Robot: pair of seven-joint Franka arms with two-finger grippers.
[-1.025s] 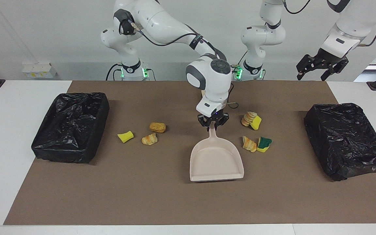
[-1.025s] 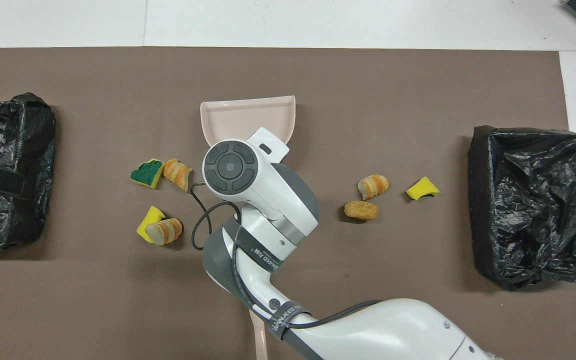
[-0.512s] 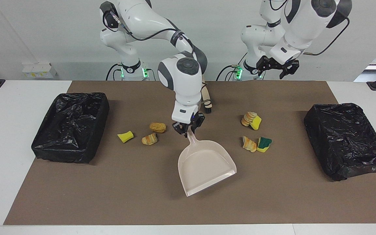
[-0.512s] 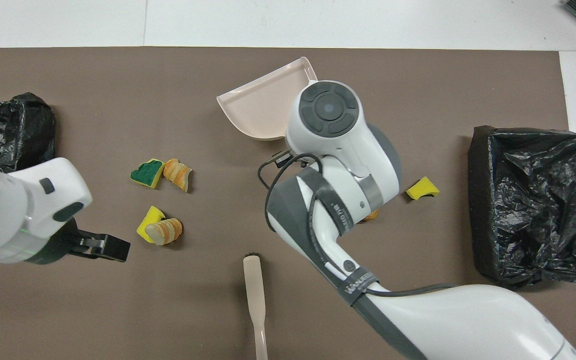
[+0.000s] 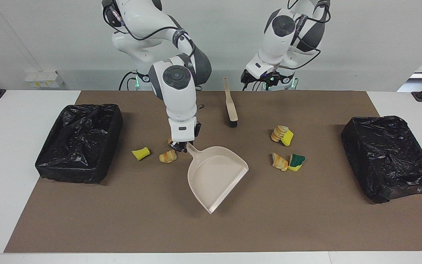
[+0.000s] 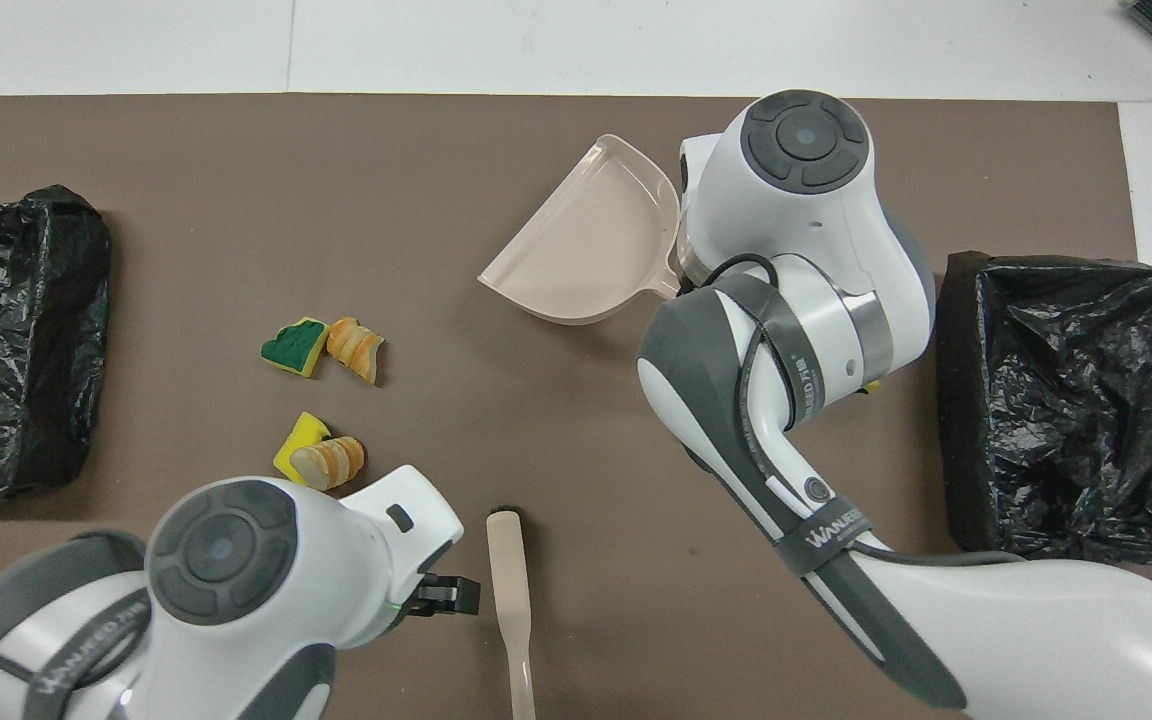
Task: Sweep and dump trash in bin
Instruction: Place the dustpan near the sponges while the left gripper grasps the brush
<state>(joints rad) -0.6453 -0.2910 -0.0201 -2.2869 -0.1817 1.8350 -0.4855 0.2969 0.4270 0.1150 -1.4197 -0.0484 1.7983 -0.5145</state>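
My left gripper should carry on moving toward the handle until the fingers are on both sides of it. The brush's handle lies free beside my open fingers, and its bristles point away.
My right gripper is shut on the handle of the beige dustpan, whose mouth is turned toward the left arm's end of the table. Beside that gripper lie trash pieces: a yellow sponge and a croissant chunk. Toward the left arm's end lie a bread chunk against a yellow sponge, and a croissant chunk beside a green sponge. The beige brush lies near the robots. My left gripper hangs open, empty, right beside the brush's handle.
A black-lined bin stands at the right arm's end of the brown mat, and another black-lined bin at the left arm's end. In the overhead view the right arm covers the trash near the dustpan handle.
My right gripper has carried the dustpan toward the right arm's end and swung its mouth round. My left arm has come in from the left arm's end to the brush handle.
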